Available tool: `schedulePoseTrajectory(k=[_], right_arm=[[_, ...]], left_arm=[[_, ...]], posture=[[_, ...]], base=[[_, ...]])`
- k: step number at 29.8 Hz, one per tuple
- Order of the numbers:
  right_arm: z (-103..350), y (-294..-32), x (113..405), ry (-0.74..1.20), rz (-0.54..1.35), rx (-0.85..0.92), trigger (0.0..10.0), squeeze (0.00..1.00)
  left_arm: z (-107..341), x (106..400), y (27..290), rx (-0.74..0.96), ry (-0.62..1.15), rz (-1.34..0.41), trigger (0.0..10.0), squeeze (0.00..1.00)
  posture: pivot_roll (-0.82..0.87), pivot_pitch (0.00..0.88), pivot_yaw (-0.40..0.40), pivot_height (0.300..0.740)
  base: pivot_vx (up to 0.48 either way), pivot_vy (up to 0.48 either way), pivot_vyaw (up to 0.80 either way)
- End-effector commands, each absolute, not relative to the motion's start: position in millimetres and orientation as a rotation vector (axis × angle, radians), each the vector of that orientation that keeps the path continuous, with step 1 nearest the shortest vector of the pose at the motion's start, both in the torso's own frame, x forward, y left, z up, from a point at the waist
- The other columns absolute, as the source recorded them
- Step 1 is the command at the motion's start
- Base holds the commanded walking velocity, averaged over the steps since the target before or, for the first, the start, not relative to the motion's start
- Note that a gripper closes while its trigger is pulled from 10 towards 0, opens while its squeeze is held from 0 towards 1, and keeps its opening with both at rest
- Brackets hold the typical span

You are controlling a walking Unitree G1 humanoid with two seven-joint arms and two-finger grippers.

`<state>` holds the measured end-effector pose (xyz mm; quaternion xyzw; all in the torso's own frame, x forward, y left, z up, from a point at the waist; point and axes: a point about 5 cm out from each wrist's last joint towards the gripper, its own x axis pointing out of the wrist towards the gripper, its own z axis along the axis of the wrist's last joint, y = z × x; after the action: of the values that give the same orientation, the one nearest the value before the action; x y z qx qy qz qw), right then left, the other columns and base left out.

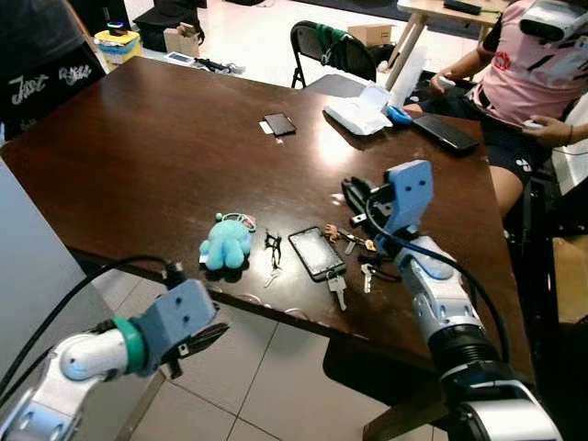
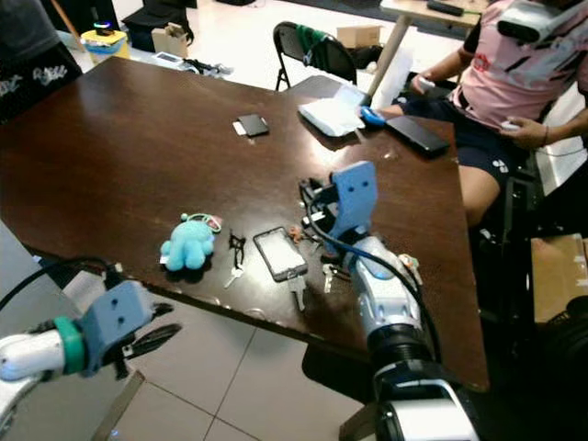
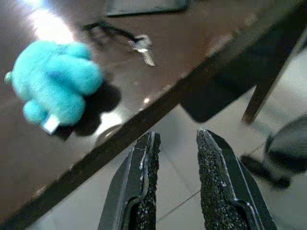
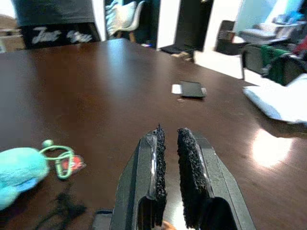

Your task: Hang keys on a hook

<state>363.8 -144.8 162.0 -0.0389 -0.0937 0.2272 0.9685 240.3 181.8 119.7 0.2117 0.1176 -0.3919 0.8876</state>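
A thin green cord (image 1: 237,217) is loosely curled behind the teal plush keychain (image 1: 226,245), so its loop and small red charm will hang down and come along when I pick it up.
Several keys lie near the front edge of the dark wooden table (image 1: 156,156): a small key on a black ring (image 1: 273,250), a silver key (image 1: 337,287) and a bunch (image 1: 354,241) beside a black phone (image 1: 317,253). A teal plush keychain (image 1: 226,243) sits left of them. My right gripper (image 1: 353,196) hovers just above the table behind the bunch, its fingers (image 4: 156,158) nearly together with nothing between them. My left gripper (image 1: 213,334) hangs just off the table's front edge over the tiled floor, open and empty, with the plush (image 3: 53,81) ahead of it.
A person in a pink shirt (image 1: 542,64) sits at the table's far right corner; another in black (image 1: 41,64) stands at the far left. On the table lie a black wallet (image 1: 279,123), white plastic packet (image 1: 361,115) and dark phone (image 1: 445,131). A folding chair (image 1: 322,46) stands behind.
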Motion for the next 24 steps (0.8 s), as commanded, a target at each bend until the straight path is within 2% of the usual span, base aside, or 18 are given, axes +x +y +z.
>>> schedulePoseTrajectory(k=[1,5,10,15,17,19,24], right_arm=[[162,-137,364,-0.185,0.496,-0.065,10.0,0.0],[163,-137,364,-0.186,0.5,-0.059,10.0,0.0],[163,-141,365,-0.184,0.498,-0.06,10.0,0.0],[154,-153,355,-0.133,0.597,-0.161,10.0,0.0],[153,-162,354,-0.119,0.59,-0.173,10.0,0.0],[156,-182,357,-0.104,0.502,-0.133,10.0,0.0],[155,-203,356,-0.098,0.391,-0.087,10.0,0.0]], left_arm=[[127,244,183,0.272,0.243,-0.779,10.0,0.0],[126,245,182,0.223,0.24,-0.767,10.0,0.0],[122,243,178,0.302,0.235,-0.77,10.0,0.0],[135,265,172,0.329,0.11,-0.633,10.0,0.0],[139,271,169,0.31,0.082,-0.605,10.0,0.0],[144,281,159,0.271,0.055,-0.59,10.0,0.0],[146,290,144,0.245,0.043,-0.6,10.0,0.0]], posture=[[0.14,0.0,0.021,0.74],[0.14,0.0,0.023,0.74],[0.14,0.0,0.021,0.74],[0.12,0.0,0.013,0.74],[0.12,0.0,0.011,0.74],[0.1,0.0,0.012,0.74],[0.08,0.0,0.029,0.74]], base=[[0.0,0.0,0.0],[0.0,0.0,0.0],[0.0,0.0,0.0],[0.0,0.0,0.0],[0.0,0.0,0.0],[0.0,0.0,0.0],[0.0,0.0,0.0]])
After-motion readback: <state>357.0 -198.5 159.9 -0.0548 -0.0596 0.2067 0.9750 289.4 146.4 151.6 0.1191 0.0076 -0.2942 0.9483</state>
